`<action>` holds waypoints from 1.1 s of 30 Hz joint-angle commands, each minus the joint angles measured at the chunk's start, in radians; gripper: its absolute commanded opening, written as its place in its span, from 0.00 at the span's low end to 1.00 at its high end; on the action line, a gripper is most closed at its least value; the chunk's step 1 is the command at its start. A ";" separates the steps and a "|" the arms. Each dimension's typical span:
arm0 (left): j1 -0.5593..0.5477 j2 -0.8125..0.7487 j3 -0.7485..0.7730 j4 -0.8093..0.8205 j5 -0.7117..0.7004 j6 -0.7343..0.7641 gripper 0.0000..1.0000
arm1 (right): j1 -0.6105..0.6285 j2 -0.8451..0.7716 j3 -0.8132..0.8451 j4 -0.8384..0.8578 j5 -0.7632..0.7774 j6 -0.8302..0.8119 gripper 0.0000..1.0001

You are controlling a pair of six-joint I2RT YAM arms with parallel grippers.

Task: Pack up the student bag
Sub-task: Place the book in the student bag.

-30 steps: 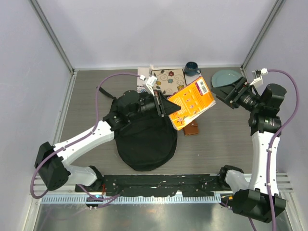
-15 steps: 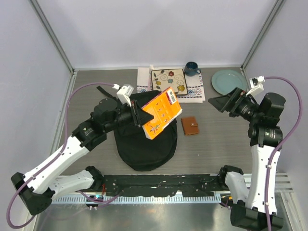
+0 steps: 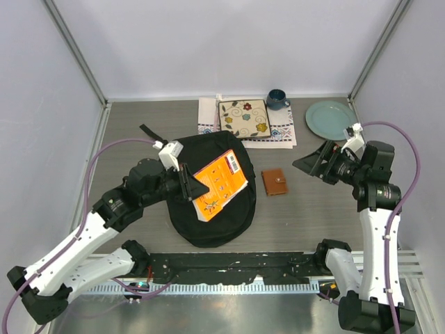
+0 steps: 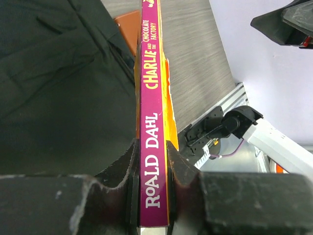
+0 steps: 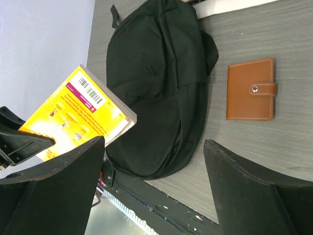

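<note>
My left gripper is full with the book above the flat bag (image 3: 228,221), so my right gripper should take the book's barcode end (image 3: 233,165) to free my left gripper for the bag.
The black student bag (image 3: 208,223) lies flat in the middle of the table; it also shows in the right wrist view (image 5: 161,88) and the left wrist view (image 4: 58,73). My left gripper (image 3: 186,185) is shut on an orange-yellow paperback (image 3: 219,182) with a magenta spine (image 4: 150,98), and holds it tilted above the bag. The book shows in the right wrist view (image 5: 80,115) too. My right gripper (image 3: 313,165) is open and empty, raised right of a brown wallet (image 3: 274,182) that lies on the table beside the bag (image 5: 250,89).
A flowered notebook (image 3: 244,117) lies on a patterned cloth (image 3: 279,132) at the back. A dark blue mug (image 3: 277,99) and a teal plate (image 3: 328,118) stand at the back right. A black rail (image 3: 236,263) runs along the near edge.
My left gripper has carried the book down and to the left, from beside the wallet to over the bag. My right gripper has swung lower and toward the middle.
</note>
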 commanded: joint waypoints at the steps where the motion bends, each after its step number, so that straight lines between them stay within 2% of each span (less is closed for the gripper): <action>1: 0.002 -0.065 0.060 -0.014 0.028 -0.052 0.00 | 0.005 -0.022 -0.012 0.005 -0.031 0.005 0.87; 11: 0.002 -0.155 -0.020 -0.001 0.036 -0.119 0.00 | 0.006 -0.097 -0.032 -0.012 0.022 0.003 0.88; 15: 0.002 -0.146 -0.016 -0.002 0.027 -0.130 0.00 | 0.008 -0.137 -0.045 -0.023 0.027 0.018 0.90; 22: 0.002 -0.092 0.015 0.029 0.082 -0.115 0.00 | 0.035 -0.169 -0.144 0.112 -0.082 0.093 0.91; 27: 0.002 -0.096 0.030 0.047 0.084 -0.115 0.00 | 0.049 -0.119 -0.105 0.181 -0.118 0.119 0.91; 28: 0.002 -0.102 0.039 0.030 0.076 -0.098 0.00 | 0.051 -0.113 -0.107 0.254 -0.129 0.139 0.91; 31: 0.002 -0.090 0.085 -0.016 0.060 -0.061 0.00 | 0.051 -0.073 -0.099 0.328 -0.180 0.176 0.91; 33: 0.002 -0.063 0.124 -0.045 0.045 -0.029 0.00 | 0.057 -0.036 -0.078 0.326 -0.183 0.141 0.91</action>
